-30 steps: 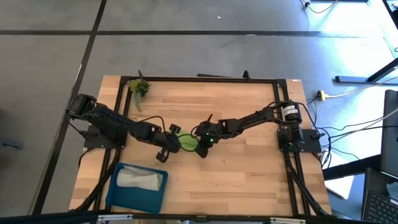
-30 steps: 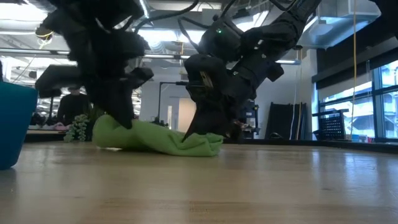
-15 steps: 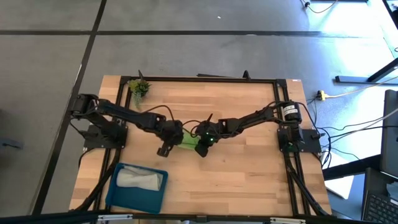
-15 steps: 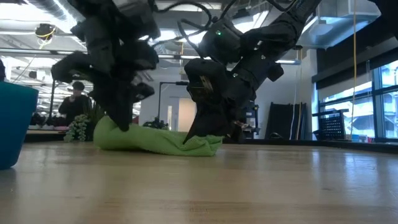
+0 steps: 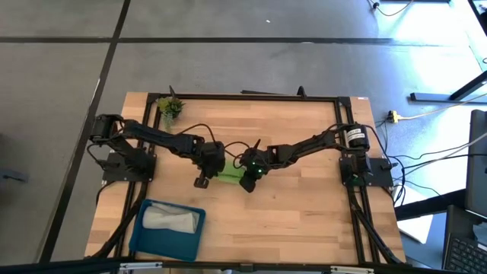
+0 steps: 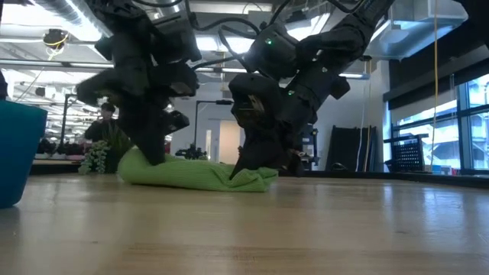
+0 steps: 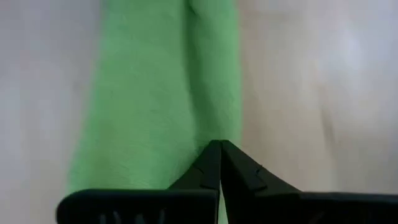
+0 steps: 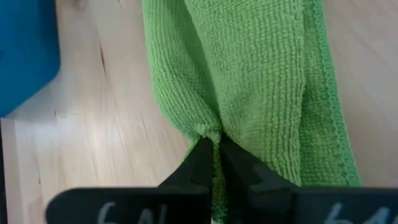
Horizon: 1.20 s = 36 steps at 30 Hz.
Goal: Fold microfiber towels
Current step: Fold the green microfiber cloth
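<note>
I have only a shallow hold on the green towel's long edge (image 7: pixel 235 127) with my left gripper, so I should open it, reach lower and gather the towel's side fold (image 7: pixel 214 109) before I lift.
The green towel (image 5: pixel 229 174) lies bunched into a long roll on the table's middle (image 6: pixel 191 173), resting on its underside. My left gripper (image 5: pixel 205 173) is shut empty near its left end (image 7: pixel 220 148). My right gripper (image 5: pixel 248 181) is shut at its right end (image 8: pixel 215 144). The light grey towel (image 5: pixel 172 219) lies crumpled in the blue tray (image 5: pixel 146 237) at the near left. My left gripper is at the green towel's long edge (image 7: pixel 210 132) near its left end, both fingertips shut with no cloth between them, slanting down from above. That end is raised into a hump (image 6: pixel 137 162); the rest stays on the table. My right gripper pinches a gathered fold (image 8: pixel 209 128) at the green towel's right end between both fingertips, slanting down from the table's right. Several layers bunch at the tips. The towel (image 6: pixel 256 176) lies slack on the table below the fingers.
A small plant sprig (image 5: pixel 170 107) stands at the far left corner. The blue tray (image 6: pixel 14 153) sits near the front left edge. Bare wood (image 5: pixel 304 205) stretches over the near right. A black frame (image 5: pixel 243 97) runs round the table.
My left gripper has swung toward the table's far edge and a little to the right, rolling about its own line, still shut empty near the towel's left end. That end has stayed about where it was, and the roll lies about as long as before. My right gripper has stayed put.
</note>
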{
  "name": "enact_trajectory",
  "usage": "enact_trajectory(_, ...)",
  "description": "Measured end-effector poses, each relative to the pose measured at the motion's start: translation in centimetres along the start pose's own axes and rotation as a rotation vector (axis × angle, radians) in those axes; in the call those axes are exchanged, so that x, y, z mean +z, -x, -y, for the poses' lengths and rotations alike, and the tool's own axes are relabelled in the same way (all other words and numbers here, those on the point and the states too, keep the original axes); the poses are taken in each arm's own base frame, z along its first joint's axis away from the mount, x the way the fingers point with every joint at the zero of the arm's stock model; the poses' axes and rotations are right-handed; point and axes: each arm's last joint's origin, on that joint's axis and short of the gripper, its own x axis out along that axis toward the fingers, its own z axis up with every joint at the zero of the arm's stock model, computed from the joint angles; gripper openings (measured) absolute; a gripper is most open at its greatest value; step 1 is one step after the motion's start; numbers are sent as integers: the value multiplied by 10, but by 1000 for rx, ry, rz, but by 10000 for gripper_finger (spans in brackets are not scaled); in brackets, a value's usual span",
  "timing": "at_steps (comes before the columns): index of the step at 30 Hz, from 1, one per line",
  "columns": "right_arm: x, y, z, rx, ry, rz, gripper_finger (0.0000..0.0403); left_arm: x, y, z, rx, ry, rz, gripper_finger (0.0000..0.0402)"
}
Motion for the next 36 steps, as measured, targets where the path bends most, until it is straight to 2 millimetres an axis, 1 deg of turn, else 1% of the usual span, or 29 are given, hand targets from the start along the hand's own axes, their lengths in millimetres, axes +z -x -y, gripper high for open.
enact_trajectory(3, 0, 0, 0, -3, -1, -4, 13, 0, 1, -2, 69, 0, -7, 1)
enact_trajectory(5, 0, 0, 0, -3, -1, -4, 13, -1, 1, -2, 73, -10, -17, 1)
enact_trajectory(8, 0, 0, 0, -3, 0, -5, 13, -3, 0, 3, 65, -35, -54, 0)
enact_trajectory(15, -1, 0, 0, -3, 3, -4, 13, -1, -3, 19, 46, -93, -64, 3)
enact_trajectory(19, -1, 0, 0, -3, 3, -4, 13, 0, -4, 25, 85, -153, -68, 27)
enact_trajectory(28, 0, 0, 1, -12, 4, 3, 13, 3, -6, 34, 239, -226, -74, 102)
enact_trajectory(32, -1, 0, 1, -12, 4, 3, 13, 3, -7, 40, 282, -260, -85, 112)
enact_trajectory(36, -1, 0, 1, -11, 11, 4, 13, 1, -15, 40, 282, -262, -108, 111)
